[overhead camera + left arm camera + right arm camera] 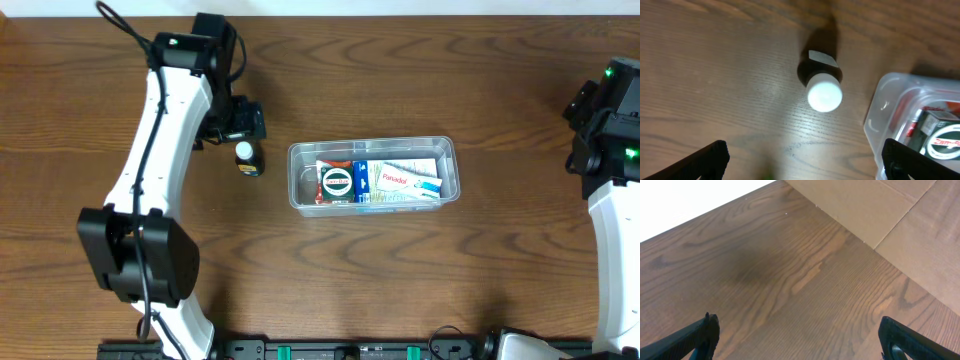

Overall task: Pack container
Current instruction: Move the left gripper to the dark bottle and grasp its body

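Note:
The dark bottle (250, 166) is standing up straight, clear of the container. My left gripper should keep moving its open fingers down until they are on both sides of the white cap (244, 150).
The clear plastic container (448, 150) stands at the table's middle and holds several small boxes, among them a white Panadol box (402, 178). A corner of the container shows in the left wrist view (880, 107). A small dark bottle with a white cap (247, 156) stands upright just left of the container, apart from it; it also shows in the left wrist view (824, 90). My left gripper (802, 160) is open and empty, above and just behind the bottle. My right gripper (800, 337) is open and empty over bare wood at the far right.
The left arm (165, 130) reaches across the table's left side. The right arm (610, 130) stands at the right edge. Brown cardboard (875, 205) lies past the table's edge in the right wrist view.

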